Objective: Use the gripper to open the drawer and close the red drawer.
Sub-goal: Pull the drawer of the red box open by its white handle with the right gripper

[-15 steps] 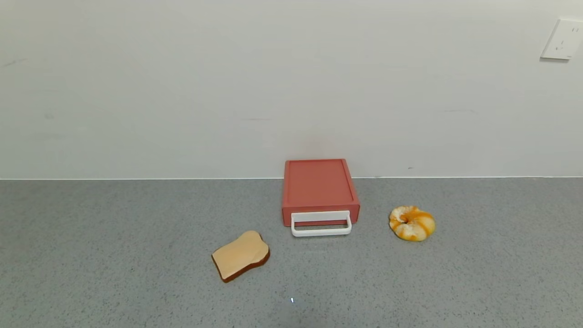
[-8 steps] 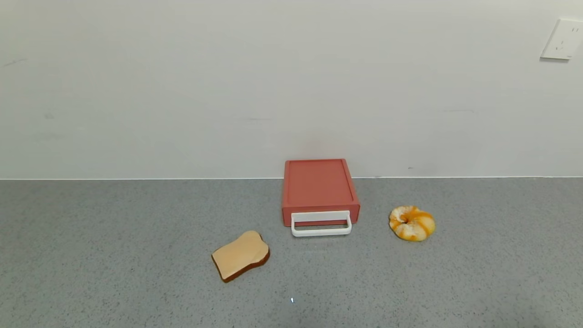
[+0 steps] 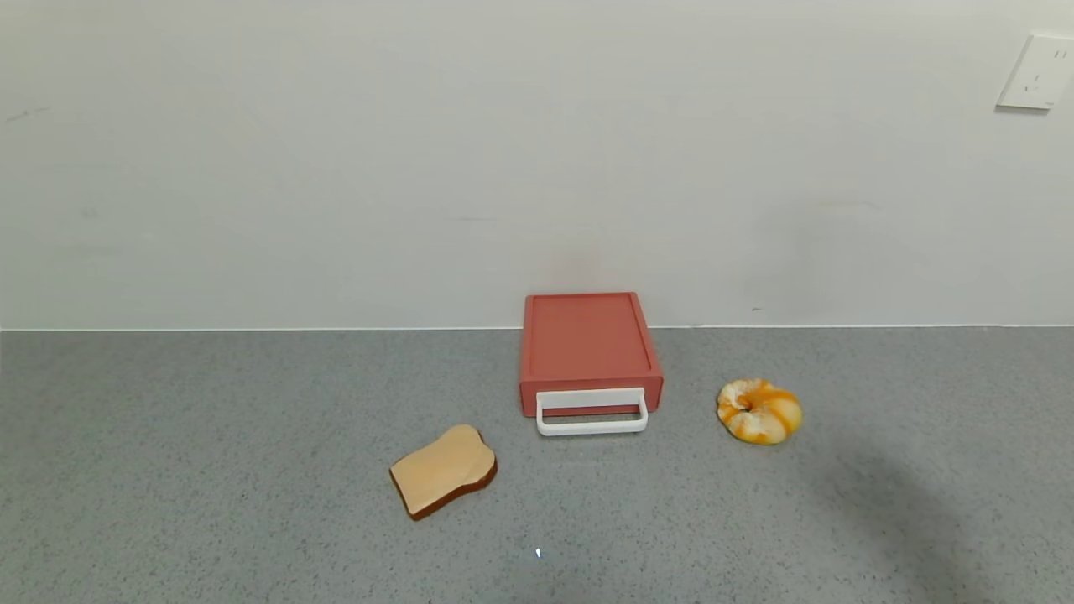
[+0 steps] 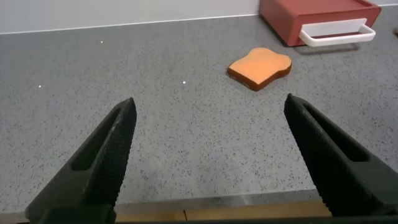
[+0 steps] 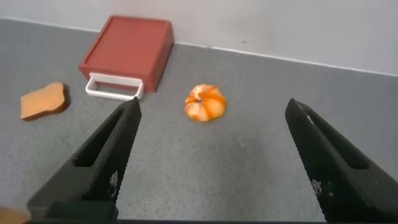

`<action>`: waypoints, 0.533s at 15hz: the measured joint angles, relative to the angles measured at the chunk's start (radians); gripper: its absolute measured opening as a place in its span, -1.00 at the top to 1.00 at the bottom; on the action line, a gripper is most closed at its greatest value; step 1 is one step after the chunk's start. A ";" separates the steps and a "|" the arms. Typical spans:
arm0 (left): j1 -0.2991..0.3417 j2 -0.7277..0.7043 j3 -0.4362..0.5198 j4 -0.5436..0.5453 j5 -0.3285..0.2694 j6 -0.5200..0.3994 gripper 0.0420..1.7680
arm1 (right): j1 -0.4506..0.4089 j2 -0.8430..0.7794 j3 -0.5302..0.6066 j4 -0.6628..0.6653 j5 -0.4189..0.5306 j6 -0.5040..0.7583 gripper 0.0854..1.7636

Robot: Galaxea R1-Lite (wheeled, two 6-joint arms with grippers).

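Observation:
The red drawer (image 3: 591, 384) will slide straight out from under its top when the robot pulls, because the white loop handle (image 3: 591, 428) sticks out from the flat front.
The flat red drawer box (image 3: 587, 344) sits against the back wall, its tray shut, with a white loop handle (image 3: 591, 413) on the front. It also shows in the left wrist view (image 4: 311, 15) and the right wrist view (image 5: 127, 51). Neither gripper shows in the head view; only a shadow lies on the counter at the lower right. My right gripper (image 5: 211, 112) is open and empty, up over the counter in front of the bagel, some way from the handle (image 5: 114, 87). My left gripper (image 4: 208, 109) is open and empty over the counter's near edge.
A bread slice (image 3: 443, 470) lies in front and to the left of the drawer. An orange and white bagel (image 3: 758, 410) lies to its right. The grey counter (image 3: 210, 470) meets a white wall with an outlet (image 3: 1036, 71).
A shadow has appeared on the counter at the lower right of the head view. The drawer, bread and bagel have not moved.

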 joint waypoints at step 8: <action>0.000 0.000 0.000 0.000 0.000 0.001 -0.94 | 0.235 0.414 -0.145 0.016 0.016 0.019 -0.94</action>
